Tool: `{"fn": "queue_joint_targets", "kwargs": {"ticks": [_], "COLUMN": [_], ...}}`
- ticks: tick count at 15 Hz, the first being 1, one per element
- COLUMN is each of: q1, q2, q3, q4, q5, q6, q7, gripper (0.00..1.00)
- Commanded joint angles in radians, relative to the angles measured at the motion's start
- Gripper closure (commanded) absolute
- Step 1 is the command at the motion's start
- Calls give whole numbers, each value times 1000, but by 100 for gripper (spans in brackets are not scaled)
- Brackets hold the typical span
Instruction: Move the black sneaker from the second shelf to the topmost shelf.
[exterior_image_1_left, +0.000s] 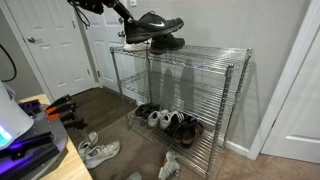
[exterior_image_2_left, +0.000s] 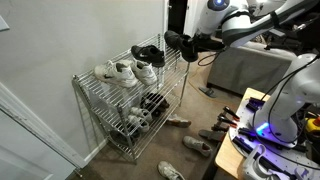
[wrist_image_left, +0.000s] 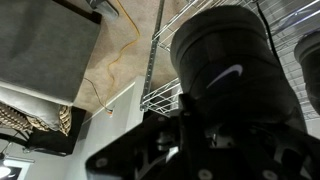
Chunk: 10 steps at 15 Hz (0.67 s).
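My gripper has the held black sneaker sole down above the topmost shelf, so it should go on to the open wire beside the second black sneaker and let go there.
My gripper is shut on the black sneaker and holds it in the air just above the end of the topmost shelf. In an exterior view the held sneaker hangs at the rack's end nearest the arm, with the gripper behind it. A second black sneaker lies on the topmost shelf under it. The wrist view is filled by the black sneaker with its white side mark. The second shelf shows bare wire below.
White sneakers lie on the top tier. Several shoes sit on the lowest tier. Loose shoes lie on the carpet in front of the rack. A white door stands beside the rack. A grey sofa is behind the arm.
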Motion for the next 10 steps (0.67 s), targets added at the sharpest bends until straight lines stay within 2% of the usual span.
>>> {"fn": "queue_joint_targets", "kwargs": {"ticks": [1, 3, 4, 10], "q1": [-63, -76, -74, -79], "q2": [44, 61, 44, 66], "q3": [33, 33, 41, 43], "q4": [97, 117, 86, 105], "q5": [-2, -2, 9, 8], "q6": [11, 25, 4, 4], "q7": [-5, -5, -6, -5], "gripper": [95, 95, 89, 89]}}
